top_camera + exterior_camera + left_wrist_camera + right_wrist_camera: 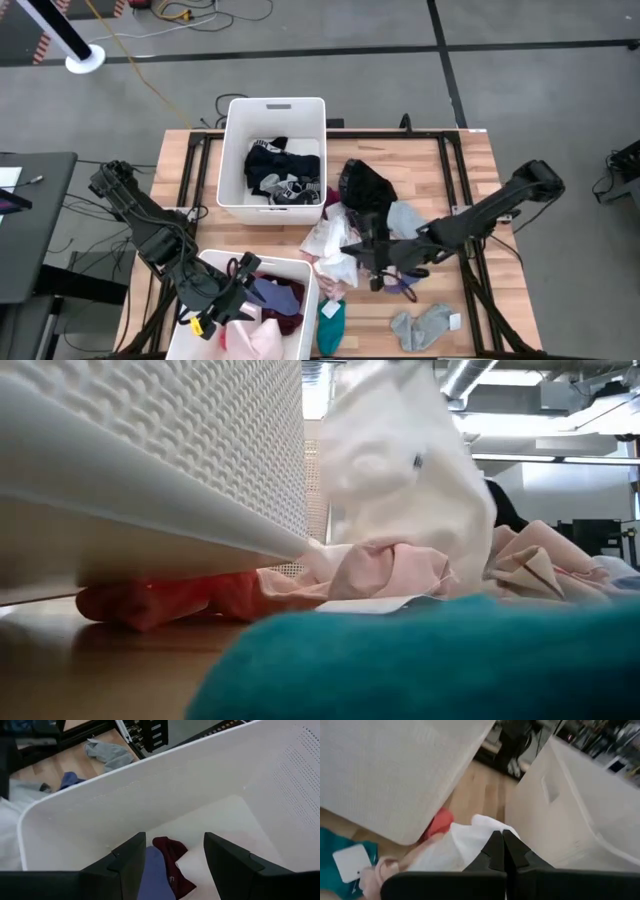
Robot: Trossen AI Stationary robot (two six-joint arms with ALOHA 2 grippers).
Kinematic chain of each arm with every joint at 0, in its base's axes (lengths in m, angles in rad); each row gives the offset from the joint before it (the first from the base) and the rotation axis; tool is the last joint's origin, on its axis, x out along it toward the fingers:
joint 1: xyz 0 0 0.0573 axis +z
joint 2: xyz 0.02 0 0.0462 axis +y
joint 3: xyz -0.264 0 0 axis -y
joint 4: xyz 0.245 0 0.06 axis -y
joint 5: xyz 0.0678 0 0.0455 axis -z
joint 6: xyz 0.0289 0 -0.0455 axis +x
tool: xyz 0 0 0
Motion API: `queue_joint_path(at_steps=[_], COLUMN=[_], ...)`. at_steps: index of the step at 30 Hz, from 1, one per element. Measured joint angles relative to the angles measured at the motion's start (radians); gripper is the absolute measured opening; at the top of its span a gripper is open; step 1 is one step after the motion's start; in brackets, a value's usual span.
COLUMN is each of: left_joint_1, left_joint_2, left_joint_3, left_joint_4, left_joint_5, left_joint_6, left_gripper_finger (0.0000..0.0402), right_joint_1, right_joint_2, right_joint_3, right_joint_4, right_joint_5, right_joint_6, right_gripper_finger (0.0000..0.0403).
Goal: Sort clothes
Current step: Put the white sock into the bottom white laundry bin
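The robot's right gripper is holding the white garment by a bunched part (484, 833), with the garment's lower end on the pink clothes, but the job is to bin the white sock, so it should put the garment down and grip the sock.
The clothes lie heaped mid-table: a black piece (365, 185), pale pink and white ones (328, 235), a light blue one (405, 220), a teal one (330, 325) and grey socks (425, 325). My right gripper (349, 248) is shut on a white garment (400, 470) at the heap's near side. My left gripper (243, 283) hovers open over the near white bin (300, 268), above a maroon piece (167, 852) and a blue piece (152, 875), holding nothing. My right gripper pinches the white garment between its two shut fingers, at a bunched part (477, 832) by the fingertips; how many layers, I cannot tell. The fingers slant down from the table's right side. The garment is raised, its lower end (440, 550) on the pink clothes.
A far white bin (235, 150) holds black and white clothes. The near bin also holds pink cloth (250, 340). An orange-red piece (150, 600) lies under a bin's edge. A purple piece (400, 287) lies under my right arm. Bare wood shows at the table's right.
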State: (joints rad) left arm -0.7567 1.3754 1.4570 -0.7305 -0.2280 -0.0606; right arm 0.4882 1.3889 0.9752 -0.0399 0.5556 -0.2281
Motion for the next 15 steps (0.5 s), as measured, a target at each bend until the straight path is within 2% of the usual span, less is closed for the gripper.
queue_joint_path(at_steps=[9,15], left_joint_1=[0.000,0.000], left_joint_2=[0.000,0.000], left_joint_3=[0.000,0.000], left_joint_4=[0.045,0.047], left_joint_5=[-0.012,-0.013], left_joint_6=[0.052,0.053], left_gripper_finger=[0.0195,0.0195], right_joint_1=[0.041,0.044], right_joint_2=[-0.115,-0.159], right_joint_3=[0.000,0.000], right_joint_4=[0.097,0.055], right_joint_5=[0.019,0.019], right_joint_6=[-0.126,-0.104], right_gripper_finger=[0.0000,0.0000])
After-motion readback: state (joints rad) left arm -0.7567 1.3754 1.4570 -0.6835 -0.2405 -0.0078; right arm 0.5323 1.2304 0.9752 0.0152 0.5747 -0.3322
